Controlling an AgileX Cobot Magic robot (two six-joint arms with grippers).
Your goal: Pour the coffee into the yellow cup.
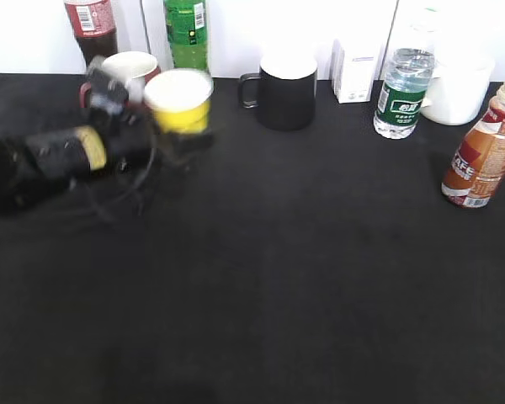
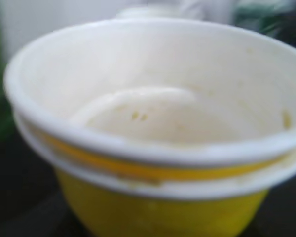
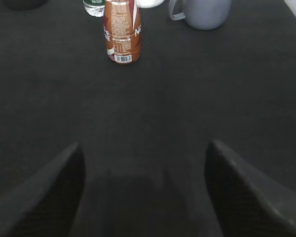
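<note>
The coffee bottle (image 1: 481,151) has an open rim, so coffee will pour straight out when I tip the bottle over the yellow cup.
The yellow cup (image 1: 179,102), with a wide white rim, is at the back left and is blurred. It fills the left wrist view (image 2: 153,148), and its white inside is empty. My left gripper (image 1: 188,140) sits at the cup's base and appears shut on it; its fingers are hidden in the wrist view. The coffee bottle (image 1: 481,151) stands upright at the far right and also shows in the right wrist view (image 3: 122,32). My right gripper (image 3: 144,144) is open and empty over bare black cloth, well short of the bottle. It is out of the exterior view.
Along the back stand a cola bottle (image 1: 91,25), a maroon mug (image 1: 130,71), a green bottle (image 1: 187,32), a black mug (image 1: 284,93), a white box (image 1: 356,71), a water bottle (image 1: 402,93) and a white mug (image 1: 459,88). Black cloth (image 1: 303,278) covers the table.
</note>
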